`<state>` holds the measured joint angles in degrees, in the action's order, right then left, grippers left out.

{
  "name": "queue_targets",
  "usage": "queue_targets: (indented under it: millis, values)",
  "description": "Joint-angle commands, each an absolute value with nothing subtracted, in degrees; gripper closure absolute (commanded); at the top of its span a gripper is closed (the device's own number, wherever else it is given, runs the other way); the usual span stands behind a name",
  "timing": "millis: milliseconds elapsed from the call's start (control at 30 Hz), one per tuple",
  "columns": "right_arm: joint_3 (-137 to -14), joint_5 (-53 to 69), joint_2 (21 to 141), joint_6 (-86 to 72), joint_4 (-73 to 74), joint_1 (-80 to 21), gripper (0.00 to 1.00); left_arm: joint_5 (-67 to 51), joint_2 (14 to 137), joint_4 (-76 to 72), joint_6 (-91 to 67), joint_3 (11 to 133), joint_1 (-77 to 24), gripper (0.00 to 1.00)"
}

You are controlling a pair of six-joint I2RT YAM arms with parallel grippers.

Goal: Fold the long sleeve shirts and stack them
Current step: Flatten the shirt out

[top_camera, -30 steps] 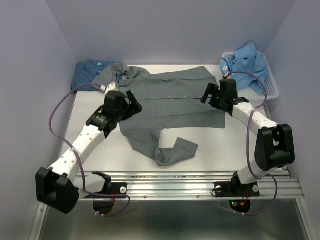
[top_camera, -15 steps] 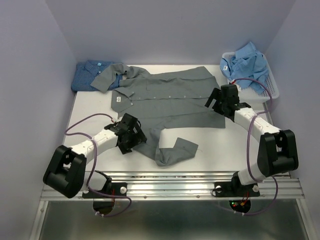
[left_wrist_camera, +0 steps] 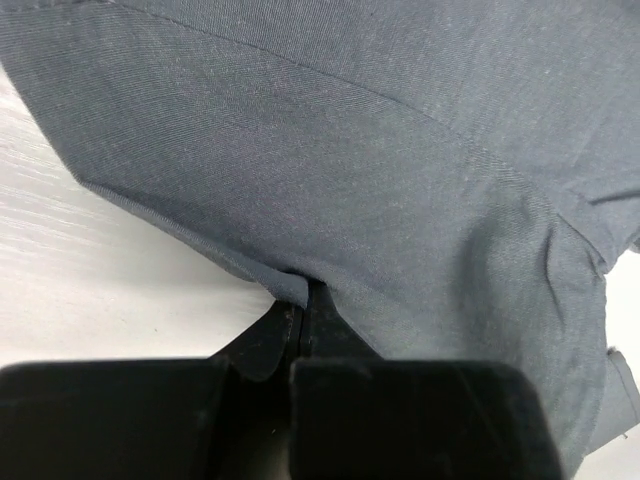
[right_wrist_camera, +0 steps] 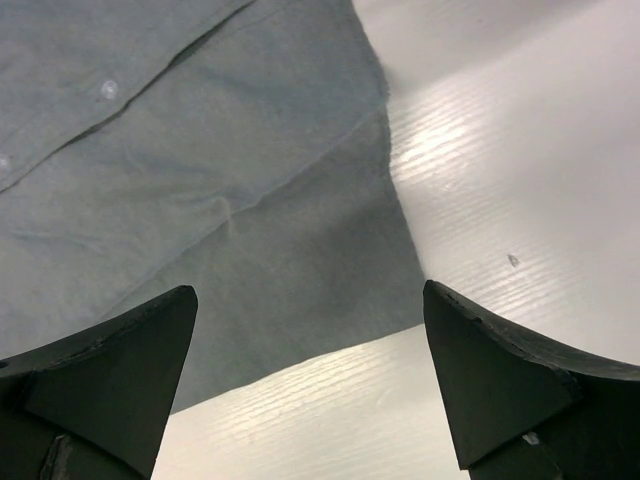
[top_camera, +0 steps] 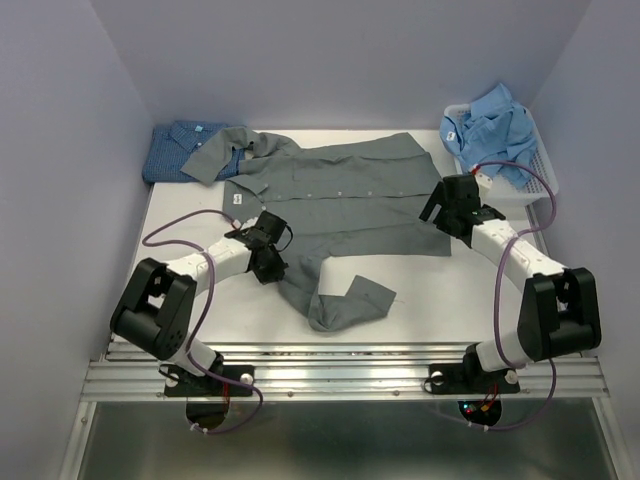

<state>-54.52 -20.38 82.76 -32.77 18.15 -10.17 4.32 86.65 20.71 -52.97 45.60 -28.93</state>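
Note:
I expect the grey shirt (top_camera: 350, 215) to show a plain back when I lift it and turn it over, since the shirt's button row (top_camera: 340, 194) is facing up.
A plain grey long sleeve shirt (top_camera: 340, 195) lies spread on the white table, one sleeve bent toward the front edge. My left gripper (top_camera: 270, 262) sits low at the shirt's left side edge, shut on a fold of the grey cloth (left_wrist_camera: 300, 290). My right gripper (top_camera: 438, 212) hovers open over the grey shirt's near right corner (right_wrist_camera: 300, 250), nothing between its fingers. A dark blue dotted shirt (top_camera: 178, 148) lies folded at the back left, partly under the grey shirt's sleeve. A light blue shirt (top_camera: 495, 118) is bunched in the basket.
A white mesh basket (top_camera: 538, 178) stands at the back right against the wall. Pale walls close in the table on three sides. A metal rail (top_camera: 350, 365) runs along the front edge. Bare table shows beside the right gripper (right_wrist_camera: 500, 200).
My left gripper moved down to the grey shirt's left edge and shut on it. The right gripper drifted slightly right and stayed open.

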Motion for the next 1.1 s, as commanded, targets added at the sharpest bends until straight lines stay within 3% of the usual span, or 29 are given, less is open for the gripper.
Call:
queue_targets:
  millis: [0, 467, 533, 567, 600, 700, 733, 800, 833, 900, 1067]
  values:
    - [-53.4, -25.3, 83.6, -32.0, 22.1, -10.0, 0.00, 9.8, 81.0, 22.8, -50.2, 48.4, -29.3, 1.00]
    - [-52.7, -20.0, 96.1, -32.9, 17.4, -9.5, 0.02, 8.4, 72.3, 22.3, -46.3, 50.2, -29.3, 1.00]
    - [-51.2, -18.6, 96.9, -33.3, 15.8, -9.5, 0.11, 8.1, 71.8, 22.4, -46.4, 50.1, -29.3, 1.00]
    - [-50.4, -18.3, 97.2, -33.5, 15.1, -9.5, 0.22, 8.1, 71.5, 22.7, -46.6, 50.1, -29.3, 1.00]
    - [-49.8, -18.0, 97.2, -33.6, 14.6, -9.5, 0.23, 8.0, 71.3, 22.7, -46.7, 50.1, -29.3, 1.00]
    - [-48.8, -16.4, 98.0, -33.3, 11.7, -9.5, 0.57, 7.3, 70.0, 22.0, -46.1, 50.4, -29.2, 1.00]
    - [-48.7, -15.8, 98.2, -32.4, 10.6, -9.5, 0.73, 7.1, 69.1, 21.3, -45.8, 50.8, -29.2, 1.00]
    - [-49.7, -14.7, 98.2, -31.6, 8.4, -9.5, 0.83, 6.9, 68.2, 20.7, -44.6, 51.9, -29.2, 1.00]
    - [-50.4, -14.8, 98.0, -31.4, 8.3, -9.5, 0.93, 7.0, 67.5, 20.6, -44.2, 52.4, -29.2, 1.00]
    - [-52.7, -15.0, 97.0, -29.5, 8.7, -9.5, 0.99, 7.9, 65.7, 19.9, -42.9, 54.3, -29.2, 1.00]
    - [-58.6, -15.9, 87.3, -25.1, 13.2, -9.5, 0.99, 12.6, 60.8, 17.8, -39.5, 62.8, -29.2, 1.00]
